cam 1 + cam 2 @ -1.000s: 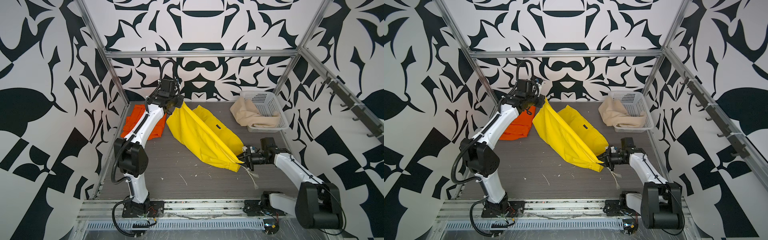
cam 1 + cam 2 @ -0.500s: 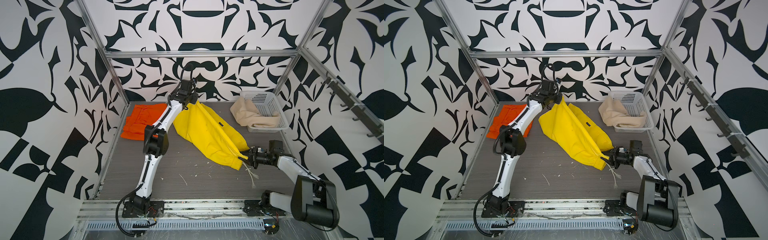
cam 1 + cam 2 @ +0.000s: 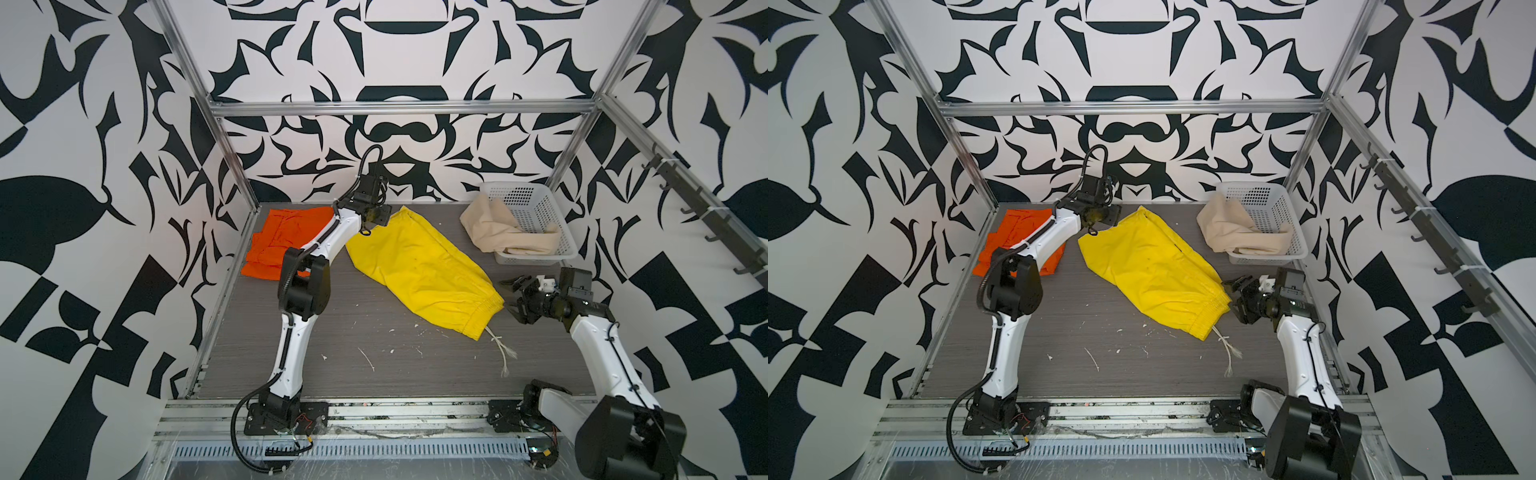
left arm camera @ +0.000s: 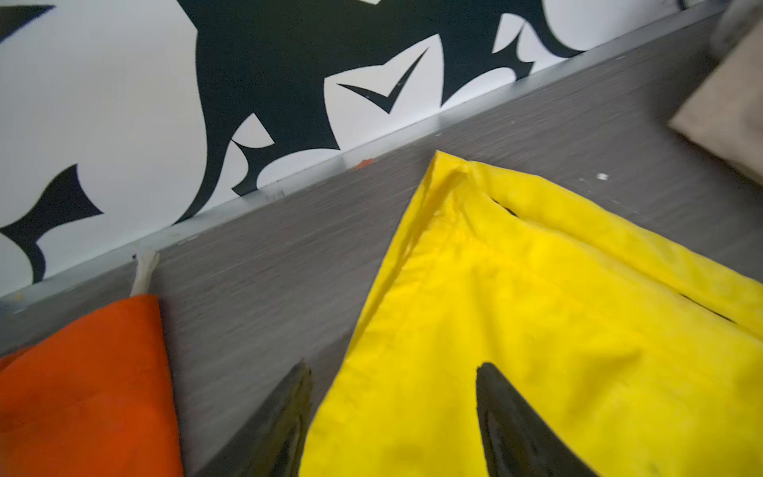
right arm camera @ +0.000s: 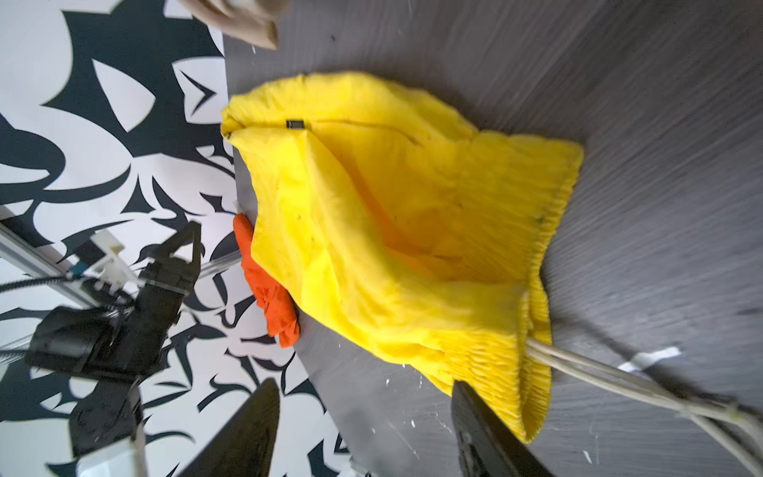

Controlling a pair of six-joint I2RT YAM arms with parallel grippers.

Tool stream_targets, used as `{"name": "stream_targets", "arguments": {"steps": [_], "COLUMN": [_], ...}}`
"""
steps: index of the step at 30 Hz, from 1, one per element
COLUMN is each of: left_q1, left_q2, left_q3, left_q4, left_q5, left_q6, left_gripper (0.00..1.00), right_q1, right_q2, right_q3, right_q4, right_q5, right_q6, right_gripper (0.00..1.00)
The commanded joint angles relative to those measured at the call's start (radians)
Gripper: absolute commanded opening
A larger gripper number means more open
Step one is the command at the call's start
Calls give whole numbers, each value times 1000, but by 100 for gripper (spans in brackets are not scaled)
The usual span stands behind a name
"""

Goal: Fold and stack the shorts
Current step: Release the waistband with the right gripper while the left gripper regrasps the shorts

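Observation:
The yellow shorts lie at a slant from waistband to far leg hem [image 3: 364, 239], so my left gripper should first pull the hem back toward my base, and then my right gripper should take the long edge [image 3: 453, 248].
The yellow shorts [image 3: 419, 270] [image 3: 1150, 266] lie flat and slantwise on the grey table, waistband toward the front right. Their white drawstring [image 3: 500, 349] trails forward. My left gripper [image 3: 376, 216] [image 4: 394, 367] hangs open just over their far leg hem, holding nothing. Just right of the waistband [image 5: 532, 256], my right gripper [image 3: 508, 297] [image 5: 364, 384] is open and empty, with one finger beside the cloth. Folded orange shorts [image 3: 286, 241] [image 4: 82, 392] rest at the back left. Beige shorts [image 3: 494, 228] hang over the basket's edge.
The white perforated basket [image 3: 536, 208] stands at the back right corner. Small white scraps [image 3: 368, 359] lie scattered on the front of the table. Metal frame posts [image 3: 226, 141] and patterned walls enclose the table, and a rail of hooks [image 3: 706, 224] runs along the right wall.
Both grippers have opened and let go of the yellow shorts, which have dropped flat on the table. The left gripper came right and down; the right one drew back to the right.

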Motion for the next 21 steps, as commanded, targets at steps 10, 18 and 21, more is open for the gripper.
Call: {"name": "stream_targets", "arguments": {"steps": [10, 18, 21], "left_q1": [-16, -8, -5], "left_q2": [6, -34, -84], "left_q3": [-173, -365, -484], "left_q4": [29, 31, 24], "left_q5": [258, 203, 163], "left_q6": [-289, -439, -485], "left_gripper": [62, 61, 61], "right_q1": [358, 545, 535], "right_q2": [-38, 248, 321], "right_q3": [75, 26, 16], "right_q4": [18, 252, 258], "right_q5": [280, 238, 255], "right_q6": [-86, -74, -97], "right_gripper": [69, 68, 68]}}
